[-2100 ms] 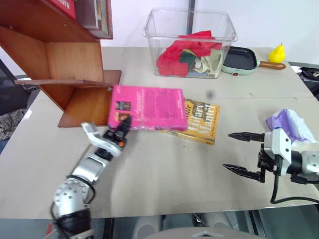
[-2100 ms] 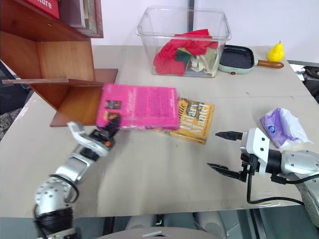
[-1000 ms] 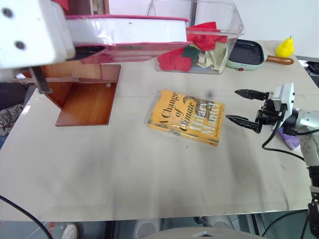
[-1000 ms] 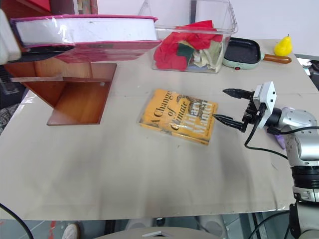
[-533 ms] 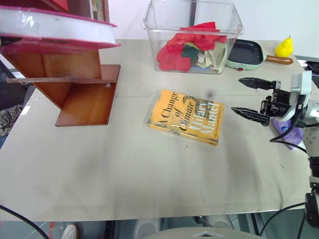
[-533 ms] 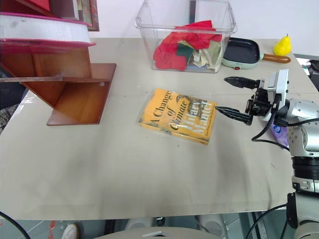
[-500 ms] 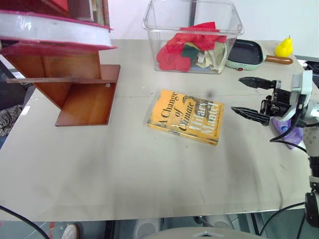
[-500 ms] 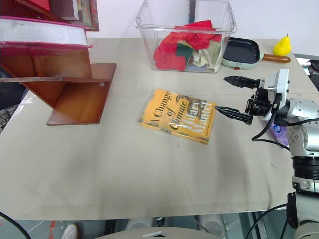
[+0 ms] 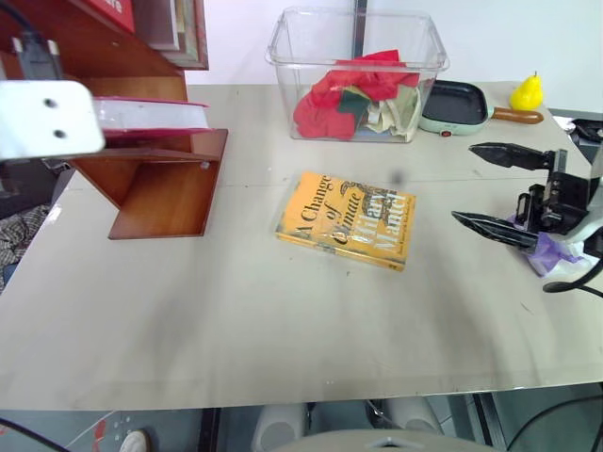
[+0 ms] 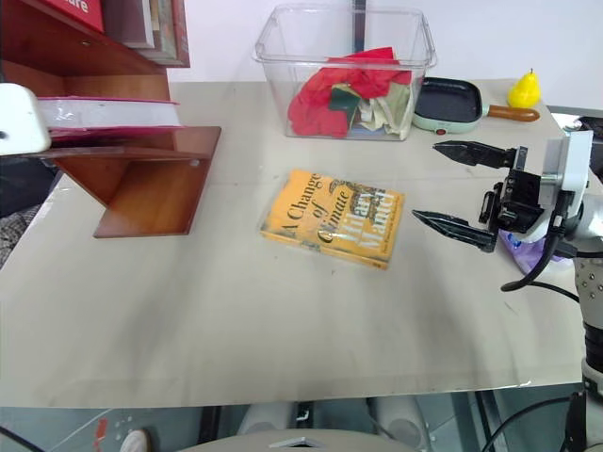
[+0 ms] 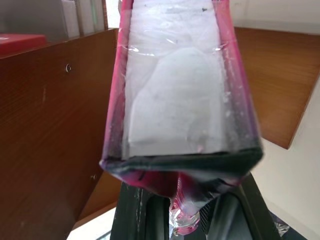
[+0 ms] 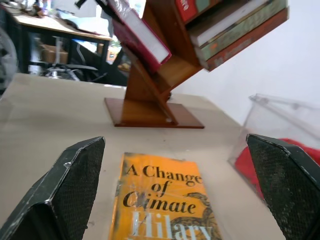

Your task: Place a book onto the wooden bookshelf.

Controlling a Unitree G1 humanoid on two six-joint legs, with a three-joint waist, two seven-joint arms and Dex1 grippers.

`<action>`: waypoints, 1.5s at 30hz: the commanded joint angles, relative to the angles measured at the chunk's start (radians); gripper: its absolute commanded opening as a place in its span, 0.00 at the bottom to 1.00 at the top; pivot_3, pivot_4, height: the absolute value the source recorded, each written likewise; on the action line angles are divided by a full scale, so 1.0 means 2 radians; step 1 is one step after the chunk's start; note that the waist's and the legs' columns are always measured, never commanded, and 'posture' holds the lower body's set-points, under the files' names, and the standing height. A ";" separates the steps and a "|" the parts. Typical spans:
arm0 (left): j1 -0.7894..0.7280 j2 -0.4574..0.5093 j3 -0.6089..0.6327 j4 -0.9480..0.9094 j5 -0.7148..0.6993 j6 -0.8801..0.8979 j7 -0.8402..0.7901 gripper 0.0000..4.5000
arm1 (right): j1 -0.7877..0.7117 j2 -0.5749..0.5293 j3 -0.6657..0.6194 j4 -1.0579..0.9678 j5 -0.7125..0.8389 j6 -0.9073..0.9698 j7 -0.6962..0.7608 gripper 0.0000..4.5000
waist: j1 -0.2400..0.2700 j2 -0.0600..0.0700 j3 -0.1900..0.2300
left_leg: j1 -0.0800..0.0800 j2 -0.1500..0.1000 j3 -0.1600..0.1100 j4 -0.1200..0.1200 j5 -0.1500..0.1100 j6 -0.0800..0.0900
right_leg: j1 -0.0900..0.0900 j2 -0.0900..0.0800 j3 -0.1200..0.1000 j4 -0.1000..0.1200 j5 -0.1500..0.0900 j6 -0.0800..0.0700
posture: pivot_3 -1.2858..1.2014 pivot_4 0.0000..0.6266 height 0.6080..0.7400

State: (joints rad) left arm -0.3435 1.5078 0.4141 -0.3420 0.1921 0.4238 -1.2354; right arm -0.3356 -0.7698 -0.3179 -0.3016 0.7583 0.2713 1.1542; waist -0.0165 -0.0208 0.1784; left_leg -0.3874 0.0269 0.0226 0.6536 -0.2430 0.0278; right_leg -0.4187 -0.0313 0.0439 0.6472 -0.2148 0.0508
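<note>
My left gripper should keep lowering the pink book (image 9: pixel 154 115), which hangs tilted just above the bookshelf's sloping lower board (image 9: pixel 181 153), until that board holds it up, and then let go.
My left gripper (image 11: pixel 186 202) is shut on the spine end of the pink book (image 9: pixel 151 115). It holds the book tilted at the wooden bookshelf (image 9: pixel 160 193), just above the shelf's sloping lower board. The book's white page edge (image 11: pixel 175 85) points in between two brown boards. I cannot tell whether the book touches the shelf. My right gripper (image 10: pixel 429 181) hangs open and empty over the table's right side, apart from both books.
A yellow-orange book (image 9: pixel 347 219) lies flat mid-table. A clear bin (image 9: pixel 358 56) of cloths stands at the back, with a small pan (image 9: pixel 462 102) and a yellow pear-shaped toy (image 9: pixel 525 94) to its right. A purple bag (image 9: pixel 551 250) lies under the right arm. Other books fill the upper shelf (image 10: pixel 141 24).
My left gripper has carried the pink book left and down to the shelf's lower board. The right gripper has risen and drawn back toward the table's right edge, still open.
</note>
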 commanded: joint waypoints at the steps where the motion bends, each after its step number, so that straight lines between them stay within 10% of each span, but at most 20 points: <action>1: -0.048 -0.010 -0.083 0.037 0.007 0.009 0.054 0.04 | 0.009 -0.005 -0.022 -0.042 0.022 0.010 -0.022 1.00 | 0.002 0.001 0.000 | 0.002 0.000 0.000 0.000 0.000 0.000 | 0.002 0.000 0.000 0.000 0.000 0.000 | 0.52 0.24 1.00; 14: -0.286 -0.115 -0.304 0.172 0.126 -0.035 0.036 0.04 | 0.024 0.009 -0.017 -0.071 0.035 0.012 -0.051 1.00 | 0.016 0.007 -0.006 | 0.003 0.000 -0.001 0.000 0.000 0.001 | 0.005 0.002 0.000 0.002 0.000 -0.001 | 0.52 0.24 1.00; 21: -0.287 -0.125 -0.293 0.179 0.118 -0.052 0.022 0.72 | 0.039 0.006 -0.024 -0.077 0.039 0.012 -0.054 1.00 | 0.007 0.002 -0.005 | -0.002 0.001 -0.001 0.001 0.001 0.001 | 0.001 0.004 0.003 0.000 0.000 0.001 | 0.52 0.24 1.00; 24: -0.271 -0.116 -0.259 0.140 0.083 -0.040 -0.002 0.99 | 0.046 0.003 -0.029 -0.076 0.040 0.012 -0.053 1.00 | 0.002 0.002 -0.005 | -0.005 0.001 -0.001 0.002 0.000 0.001 | 0.000 0.003 0.003 -0.002 0.001 0.000 | 0.52 0.24 1.00; 35: -0.185 -0.110 -0.015 -0.033 -0.216 0.179 -0.115 0.99 | 0.054 -0.008 -0.034 -0.059 0.036 0.013 -0.039 1.00 | 0.002 -0.003 -0.002 | -0.014 0.000 -0.002 0.006 0.000 0.001 | -0.007 0.000 0.001 -0.001 0.000 0.002 | 0.52 0.24 1.00; 45: -0.118 -0.366 0.056 -0.197 -0.468 0.411 0.080 0.99 | 0.051 -0.015 -0.026 -0.066 0.030 0.036 -0.063 1.00 | -0.002 -0.003 -0.002 | -0.004 -0.001 -0.003 0.009 0.000 0.002 | 0.005 0.000 0.001 -0.001 -0.001 0.005 | 0.52 0.24 1.00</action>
State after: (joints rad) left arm -0.5894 0.7930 0.4877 -0.6965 -0.7140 1.2500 -1.1365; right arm -0.2303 -0.7818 -0.3509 -0.3942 0.8110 0.3398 1.0425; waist -0.0196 -0.0269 0.1746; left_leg -0.3962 0.0254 0.0168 0.6710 -0.2435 0.0307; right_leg -0.4094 -0.0309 0.0455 0.6453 -0.2168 0.0598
